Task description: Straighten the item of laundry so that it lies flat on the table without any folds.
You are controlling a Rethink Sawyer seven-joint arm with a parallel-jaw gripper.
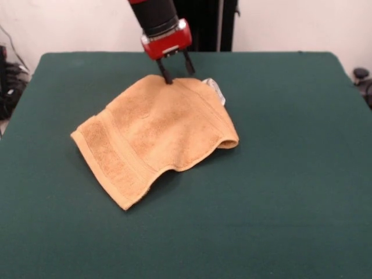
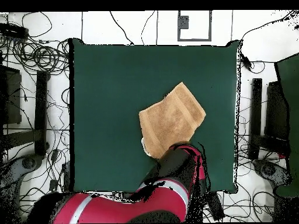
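Observation:
I expect the towel's border bands [image 1: 118,154] to swing along when I pull the towel's edge nearest my base, while the towel's folded edge stays folded, because its corner curls [image 1: 229,143] under.
The golden-tan towel [image 1: 157,131] lies rumpled near the middle of the dark green table [image 1: 290,186], with its right edge folded over on itself and border bands showing at its near left. Its small white tag [image 1: 216,88] sticks out at the far right corner. My gripper [image 1: 179,74] hangs just over the towel's far edge, jaws apart and holding nothing. One fingertip [image 1: 168,79] touches the cloth. In the overhead view the towel [image 2: 172,119] shows on the table [image 2: 105,105], and the arm [image 2: 175,169] hides the gripper.
Cables and dark equipment [image 2: 35,87] lie on the floor around the table. The robot's black pedestal [image 1: 203,23] stands behind the far edge.

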